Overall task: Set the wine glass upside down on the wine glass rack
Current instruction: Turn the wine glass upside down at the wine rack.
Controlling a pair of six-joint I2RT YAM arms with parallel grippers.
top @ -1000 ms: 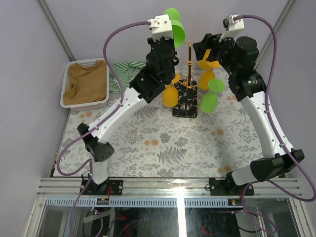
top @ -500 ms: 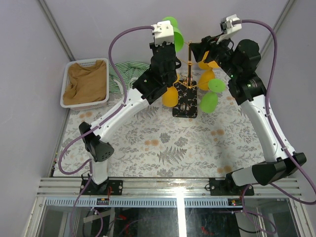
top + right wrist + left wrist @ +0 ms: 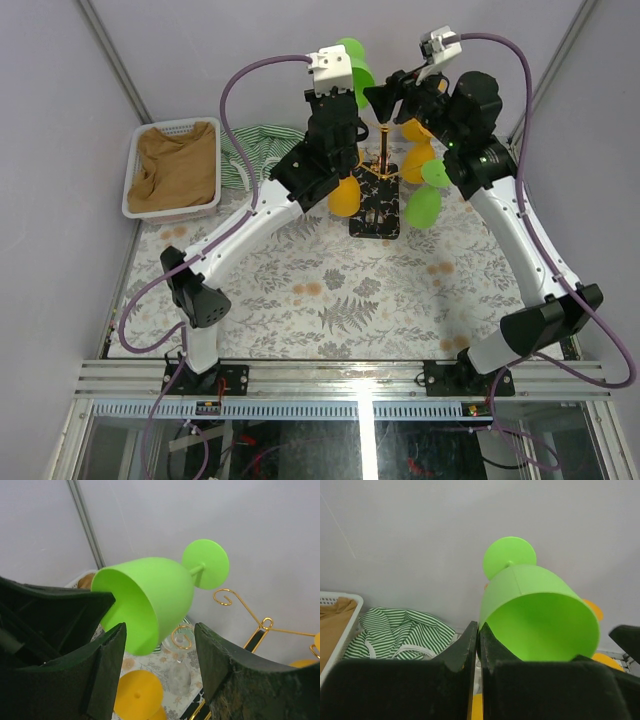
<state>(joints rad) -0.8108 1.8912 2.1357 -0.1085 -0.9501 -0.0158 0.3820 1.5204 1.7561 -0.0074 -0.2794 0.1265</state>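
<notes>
My left gripper has the green wine glass by its rim (image 3: 488, 617). Next, my right gripper grips the glass's rim while my left gripper shifts to the glass's stem (image 3: 197, 570).
My left gripper (image 3: 347, 88) holds a bright green wine glass (image 3: 354, 60) high at the back, beside the top of the wine glass rack (image 3: 383, 130). In the left wrist view the gripper (image 3: 479, 630) is shut on the glass's rim, and the glass (image 3: 540, 615) lies tilted with its foot pointing away. My right gripper (image 3: 386, 98) has come in from the right. Its view shows it (image 3: 160, 630) open, jaws either side of the lower bowl of the glass (image 3: 150, 597), the left pad close to the rim. Gold hooks (image 3: 227, 598) curl just behind.
Yellow glasses (image 3: 343, 195) and one green glass (image 3: 424, 203) hang on the rack above its black base (image 3: 374, 212). A clear glass (image 3: 180, 674) hangs low. A white basket (image 3: 132, 160) with brown cloth sits at the left, a striped cloth (image 3: 245, 145) beside it.
My right arm has swung left towards the green glass and its jaws have narrowed a little. The left arm has shifted the glass slightly down and nearer the rack top.
</notes>
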